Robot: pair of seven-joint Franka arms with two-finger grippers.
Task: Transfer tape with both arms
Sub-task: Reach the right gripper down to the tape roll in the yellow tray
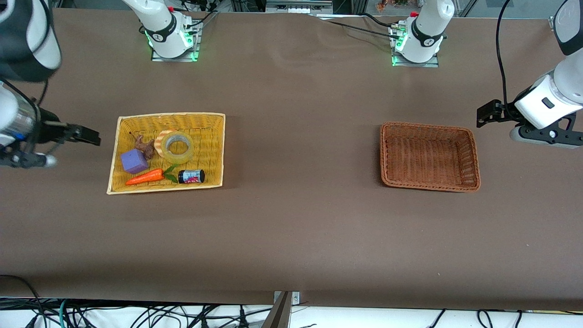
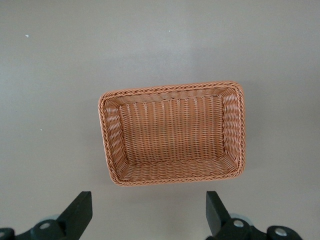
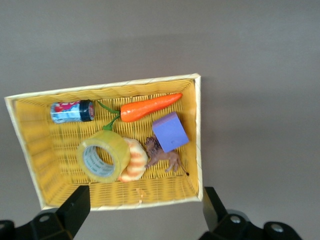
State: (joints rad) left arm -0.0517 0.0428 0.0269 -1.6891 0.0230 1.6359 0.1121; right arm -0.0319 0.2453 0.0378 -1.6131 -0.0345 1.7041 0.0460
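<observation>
The tape [image 1: 180, 158] is leaning over the croissant toy's curved edge [image 1: 159, 143], so the tape will come loose and leave the croissant toy behind when the robot lifts.
The tape [image 1: 177, 146], a yellowish translucent roll with a grey core, lies in the yellow tray [image 1: 171, 115] and leans on a striped orange croissant toy [image 1: 159, 140]. It also shows in the right wrist view [image 3: 104, 156]. My right gripper [image 1: 91, 135] is open and empty, up over the table just outside the tray, at the right arm's end. Its fingers [image 3: 75, 207] stand wide apart. My left gripper [image 1: 485, 114] is open and empty, up over the table beside the empty brown basket [image 1: 428, 125], at the left arm's end. Its fingers [image 2: 80, 207] are wide apart too.
The tray also holds a purple cube [image 1: 134, 161], a toy carrot [image 1: 145, 177], a small dark can [image 1: 191, 176] and a brown animal figure [image 1: 145, 146]. The brown basket's rim [image 2: 170, 89] shows in the left wrist view. Brown table runs between tray and basket.
</observation>
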